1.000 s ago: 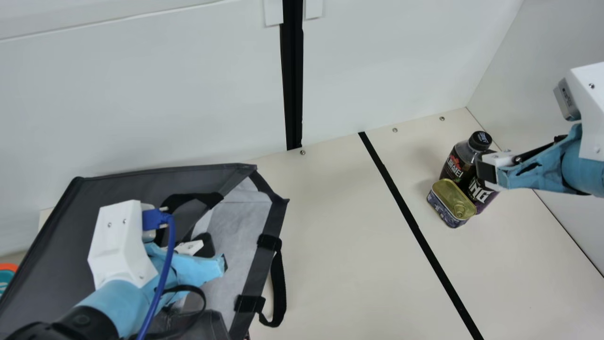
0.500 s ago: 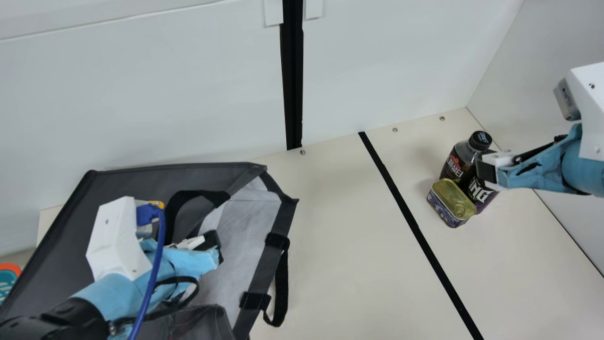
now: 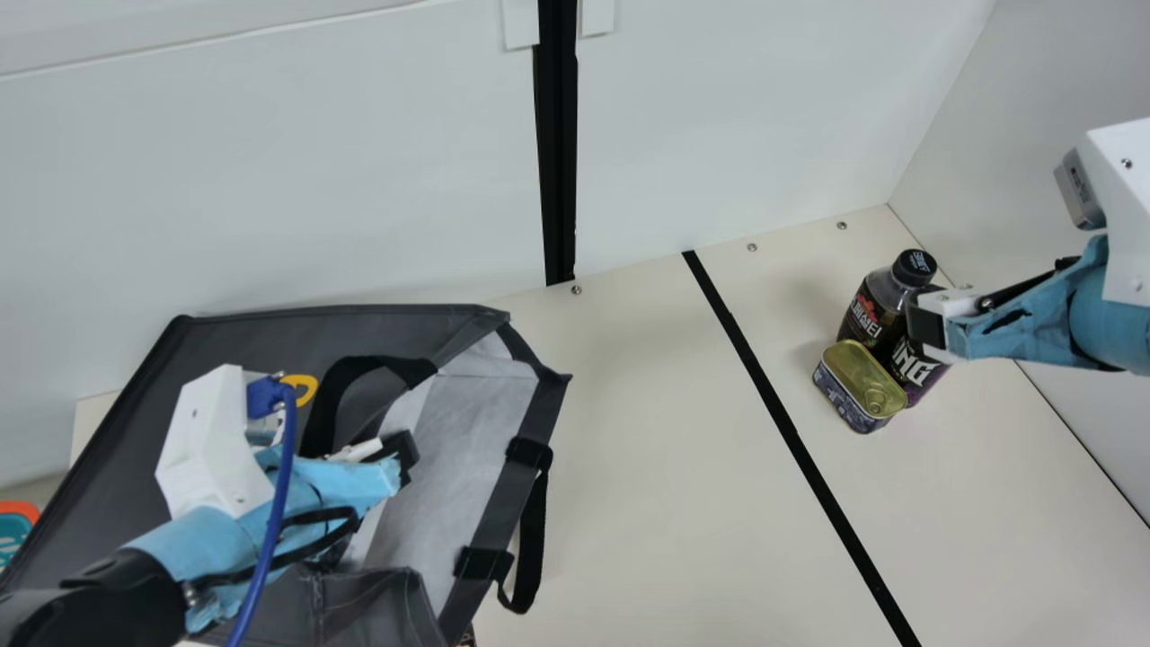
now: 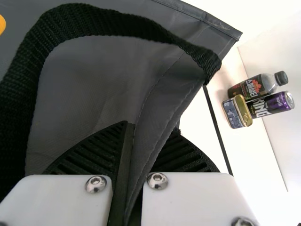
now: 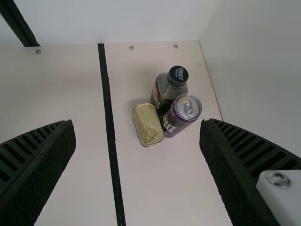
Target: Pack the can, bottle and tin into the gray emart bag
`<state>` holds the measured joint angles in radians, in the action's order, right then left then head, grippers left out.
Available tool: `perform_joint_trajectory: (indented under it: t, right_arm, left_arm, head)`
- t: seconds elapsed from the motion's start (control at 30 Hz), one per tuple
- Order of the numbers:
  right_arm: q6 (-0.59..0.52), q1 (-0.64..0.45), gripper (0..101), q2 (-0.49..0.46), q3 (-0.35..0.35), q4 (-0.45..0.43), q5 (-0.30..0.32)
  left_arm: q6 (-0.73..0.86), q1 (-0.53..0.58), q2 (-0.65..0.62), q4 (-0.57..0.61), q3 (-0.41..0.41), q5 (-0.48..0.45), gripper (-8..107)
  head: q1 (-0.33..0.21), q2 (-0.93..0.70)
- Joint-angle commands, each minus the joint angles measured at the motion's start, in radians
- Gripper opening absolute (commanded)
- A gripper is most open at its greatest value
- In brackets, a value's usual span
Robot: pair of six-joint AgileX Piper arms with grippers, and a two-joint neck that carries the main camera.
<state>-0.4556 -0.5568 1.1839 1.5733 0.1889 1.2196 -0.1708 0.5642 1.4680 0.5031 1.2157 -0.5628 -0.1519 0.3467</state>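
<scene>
The purple can (image 5: 182,116) is standing on its own base next to the bottle and tin, so it will come away and leave both standing when the robot lifts it.
In the main view my left gripper (image 3: 402,456) is at the gray bag (image 3: 431,328), near its opening. The left wrist view has my left gripper (image 4: 149,128) shut on a fold of the gray bag (image 4: 108,75). My right gripper (image 3: 927,325) hangs at the right, partly over the can (image 3: 916,370). Seen from the right wrist, my right gripper (image 5: 136,123) is open with nothing held. The bottle (image 5: 162,92) and can (image 5: 176,120) stand upright, close together, beside the tin (image 5: 148,123). The tin (image 3: 862,382) stands nearest the bag.
A black strip (image 3: 782,413) crosses the cream table (image 3: 647,467) between bag and items. A white side wall (image 3: 1033,99) rises close behind the can. The bag's black handle strap (image 3: 533,539) hangs over the table, and an orange-and-teal thing (image 3: 16,521) lies at the far left.
My left gripper has drawn back slightly to the left. The bag has shifted a little rightward and toward the back wall, its front part lifting somewhat. The right arm and three items have kept still.
</scene>
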Motion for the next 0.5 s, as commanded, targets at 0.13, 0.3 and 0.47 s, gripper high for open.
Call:
perform_joint_trajectory:
  t: [0.13, 0.3, 0.47]
  right_arm:
    - [0.0, 0.0, 91, 0.0, 0.0, 0.0, 0.0]
    - [0.0, 0.0, 91, 0.0, 0.0, 0.0, 0.0]
    - [0.0, 0.0, 91, 0.0, 0.0, 0.0, 0.0]
  left_arm:
    - [0.023, -0.013, 0.005, 0.025, 0.006, -0.006, 10]
    - [0.031, -0.014, 0.005, 0.033, 0.006, -0.006, 10]
    - [0.031, -0.014, 0.005, 0.033, 0.006, -0.006, 10]
  head:
    - [-0.023, 0.002]
    - [-0.023, 0.002]
    - [-0.023, 0.002]
